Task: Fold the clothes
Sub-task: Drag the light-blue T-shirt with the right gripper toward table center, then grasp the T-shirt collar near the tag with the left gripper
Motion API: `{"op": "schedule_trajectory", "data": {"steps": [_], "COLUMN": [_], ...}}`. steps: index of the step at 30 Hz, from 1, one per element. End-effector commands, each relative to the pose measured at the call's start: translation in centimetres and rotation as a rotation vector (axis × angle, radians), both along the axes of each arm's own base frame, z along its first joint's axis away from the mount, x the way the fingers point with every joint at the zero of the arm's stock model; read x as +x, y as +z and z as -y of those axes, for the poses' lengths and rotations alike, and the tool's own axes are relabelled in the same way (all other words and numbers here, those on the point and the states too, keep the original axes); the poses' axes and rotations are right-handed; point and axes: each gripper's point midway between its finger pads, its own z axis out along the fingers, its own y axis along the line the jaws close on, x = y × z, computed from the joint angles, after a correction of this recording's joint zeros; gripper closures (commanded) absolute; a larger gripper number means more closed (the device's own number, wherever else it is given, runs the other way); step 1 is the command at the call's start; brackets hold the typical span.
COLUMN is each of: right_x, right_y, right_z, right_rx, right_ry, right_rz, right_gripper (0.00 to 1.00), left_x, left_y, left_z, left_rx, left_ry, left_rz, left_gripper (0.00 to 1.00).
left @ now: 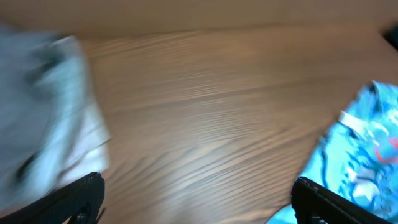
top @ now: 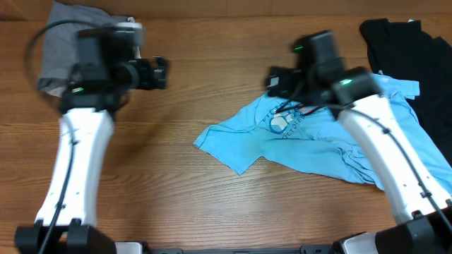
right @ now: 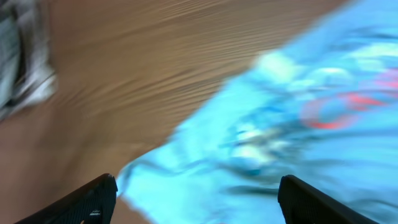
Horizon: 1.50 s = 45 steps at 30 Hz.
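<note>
The light blue T-shirt lies crumpled (top: 416, 97) against the black garment, so next my left gripper grabs its edge (top: 257, 103) next to the white tag and pulls the T-shirt onto open wood.
A light blue T-shirt (top: 304, 137) with red and white lettering lies crumpled on the wooden table, right of centre. It also shows blurred in the right wrist view (right: 298, 137) and at the right edge of the left wrist view (left: 364, 162). My right gripper (top: 277, 81) hangs open above the shirt's far edge, with nothing between its fingers (right: 199, 199). My left gripper (top: 159, 73) is open and empty over bare wood (left: 199, 202), well left of the shirt. A grey folded piece (top: 67, 46) lies at the far left. A black garment (top: 417, 49) lies at the far right.
The grey and white cloth (left: 43, 112) lies left of my left fingers. The wooden table (top: 212, 197) runs across the whole view. Both arm bases stand at the front edge.
</note>
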Motion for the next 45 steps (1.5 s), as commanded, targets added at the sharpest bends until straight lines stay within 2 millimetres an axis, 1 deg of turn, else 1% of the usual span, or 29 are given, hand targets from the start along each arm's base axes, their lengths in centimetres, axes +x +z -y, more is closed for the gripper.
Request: {"op": "schedule_trajectory", "data": {"steps": [1,2,4,5,6,8,10,11,12,13,16,17,21,24,26,28,33,38,42,45], "right_x": [1.4,1.5,1.9,1.9,2.0,2.0,1.9,1.9,1.8,1.7,1.7,1.7,1.7,1.7,1.7,1.7,1.8,2.2,2.2,2.2], "right_y": [1.0,1.0,1.0,1.0,1.0,1.0,1.0,1.0,0.9,0.9,0.8,0.8,0.8,0.8,0.8,0.8,0.9,1.1,1.1,1.0], "right_z": [6.3,7.3,9.9,10.8,12.3,13.7,14.7,15.0,15.4,15.5,15.5,15.5,15.6,15.7,15.9,15.9,15.9,15.9,15.9,15.9], "right_rx": [-0.041,-0.046,-0.055,-0.058,-0.061,-0.077,-0.085,-0.09,-0.096,-0.1,-0.101,-0.101,-0.104,-0.11,-0.119,-0.119,-0.119,-0.117,-0.117,-0.117], "right_ry": [-0.17,-0.187,-0.244,-0.262,-0.294,-0.305,-0.318,-0.328,-0.337,-0.34,-0.341,-0.341,-0.343,-0.346,-0.353,-0.352,-0.352,-0.354,-0.354,-0.354], "right_rz": [0.029,0.031,0.035,0.036,0.035,0.04,0.04,0.037,0.035,0.033,0.032,0.031,0.032,0.032,0.033,0.033,0.037,0.055,0.055,0.054], "right_gripper": [0.12,0.12,0.11,0.11,0.11,0.11,0.11,0.11,0.11,0.11,0.1,0.1,0.1,0.1,0.1,0.1,0.1,0.1,0.1,0.1], "left_x": [1.5,1.8,2.8,3.3,4.1,4.8,5.8,6.0,6.4,6.7,7.2,7.3,6.7,5.4,4.8,4.6,4.1,4.1,3.7,2.6], "left_y": [-3.5,-4.3,-6.3,-6.8,-8.1,-9.5,-11.3,-11.7,-12.4,-12.8,-13.4,-13.6,-14.2,-14.9,-15.5,-16.2,-19.2,-19.3,-19.6,-20.0], "left_z": [7.0,8.5,12.2,13.4,15.6,17.8,20.5,21.2,22.8,23.9,26.1,27.1,28.7,29.4,29.4,29.3,29.0,29.1,29.0,28.9], "left_rx": [0.125,0.132,0.134,0.13,0.125,0.121,0.121,0.121,0.114,0.116,0.143,0.164,0.197,0.212,0.234,0.243,0.253,0.263,0.273,0.271], "left_ry": [-0.199,-0.233,-0.306,-0.325,-0.359,-0.393,-0.446,-0.466,-0.507,-0.536,-0.6,-0.635,-0.71,-0.769,-0.8,-0.8,-0.808,-0.832,-0.85,-0.897], "left_rz": [0.011,0.016,0.043,0.058,0.081,0.087,0.064,0.056,0.036,0.019,-0.011,-0.021,-0.044,-0.066,-0.08,-0.096,-0.16,-0.146,-0.157,-0.188], "left_gripper": [0.02,0.03,0.04,0.05,0.06,0.06,0.05,0.06,0.06,0.06,0.06,0.07,0.09,0.13,0.17,0.19,0.23,0.27,0.3,0.33]}}
